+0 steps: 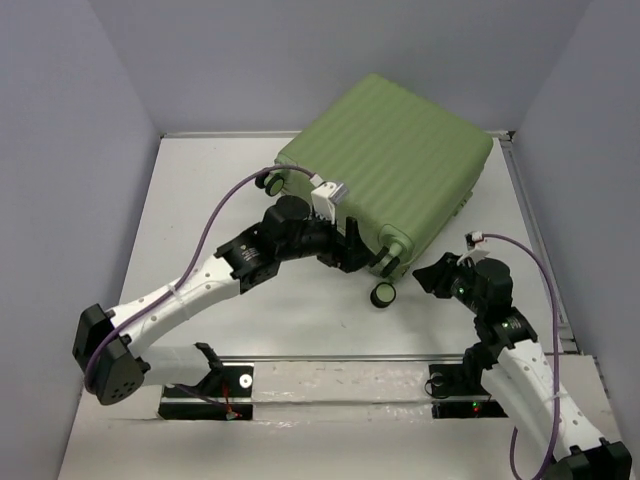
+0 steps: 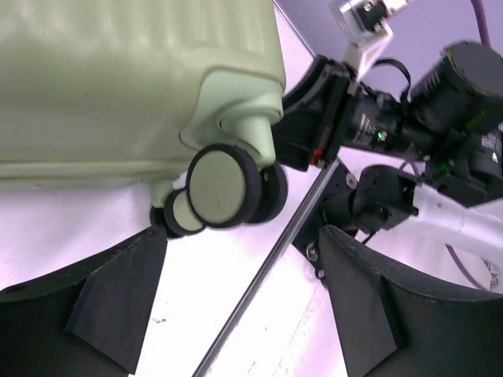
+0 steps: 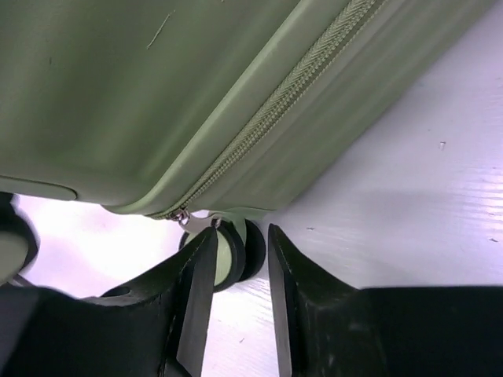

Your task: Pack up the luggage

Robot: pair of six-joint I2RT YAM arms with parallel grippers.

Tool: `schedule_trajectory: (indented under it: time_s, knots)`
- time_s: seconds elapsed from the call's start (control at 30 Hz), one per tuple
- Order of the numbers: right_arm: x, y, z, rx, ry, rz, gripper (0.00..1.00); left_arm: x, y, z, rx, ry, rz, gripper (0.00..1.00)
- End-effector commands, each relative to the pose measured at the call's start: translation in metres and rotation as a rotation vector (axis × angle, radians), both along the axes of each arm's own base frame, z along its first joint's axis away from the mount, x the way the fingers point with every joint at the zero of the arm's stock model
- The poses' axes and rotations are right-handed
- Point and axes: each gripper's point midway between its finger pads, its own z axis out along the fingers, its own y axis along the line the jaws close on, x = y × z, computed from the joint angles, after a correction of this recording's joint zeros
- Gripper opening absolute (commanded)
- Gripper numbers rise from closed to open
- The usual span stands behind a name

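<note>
Next, my right gripper grabs the zipper pull (image 3: 198,222) from the suitcase's near side before pulling it around, because the zipper pull is at the suitcase's corner (image 3: 153,206), where the zipper bends.
The luggage (image 1: 390,160) is a light-green ribbed suitcase lying shut at the back right of the table. My left gripper (image 1: 362,258) sits at its near edge, and in the left wrist view this gripper (image 2: 242,236) is wide open and empty just below the suitcase's (image 2: 118,78) corner wheels (image 2: 222,187). My right gripper (image 1: 425,275) is by the near right corner, beside a wheel (image 1: 383,294). In the right wrist view it (image 3: 241,232) shows a narrow empty gap. The zipper pull (image 3: 189,221) lies at its left fingertip, under the suitcase (image 3: 157,94).
A metal rail (image 1: 330,358) runs across the table's near edge, also seen as a rail (image 2: 275,251) in the left wrist view. Grey walls close in the table on three sides. Another wheel (image 1: 272,184) sticks out at the suitcase's left corner.
</note>
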Motion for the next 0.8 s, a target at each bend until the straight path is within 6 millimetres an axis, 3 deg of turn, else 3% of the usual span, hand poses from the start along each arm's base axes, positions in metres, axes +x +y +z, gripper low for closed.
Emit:
schedule_trajectory:
  time_s: [0.0,0.07,0.17,0.3,0.5,0.77]
  knots:
    - [0.005,0.015,0.011,0.036,-0.050,0.077,0.43,-0.021,0.005,-0.030,0.016,0.076,-0.045,0.90]
    - [0.004,0.020,0.007,0.038,-0.044,0.110,0.55,-0.024,-0.002,-0.035,-0.007,0.092,-0.077,0.91]
    - [0.005,0.023,0.018,0.050,-0.100,0.128,0.58,-0.029,-0.012,-0.037,-0.023,0.101,-0.116,0.91]
    - [0.003,0.030,0.021,0.069,-0.108,0.174,0.57,-0.035,-0.030,-0.039,-0.027,0.107,-0.163,0.92]
    - [-0.001,0.038,0.017,0.076,-0.092,0.215,0.48,-0.040,-0.045,-0.034,-0.064,0.109,-0.200,0.93]
    - [0.013,0.036,0.010,0.038,-0.076,0.172,0.49,-0.039,-0.058,-0.034,-0.069,0.109,-0.216,0.93]
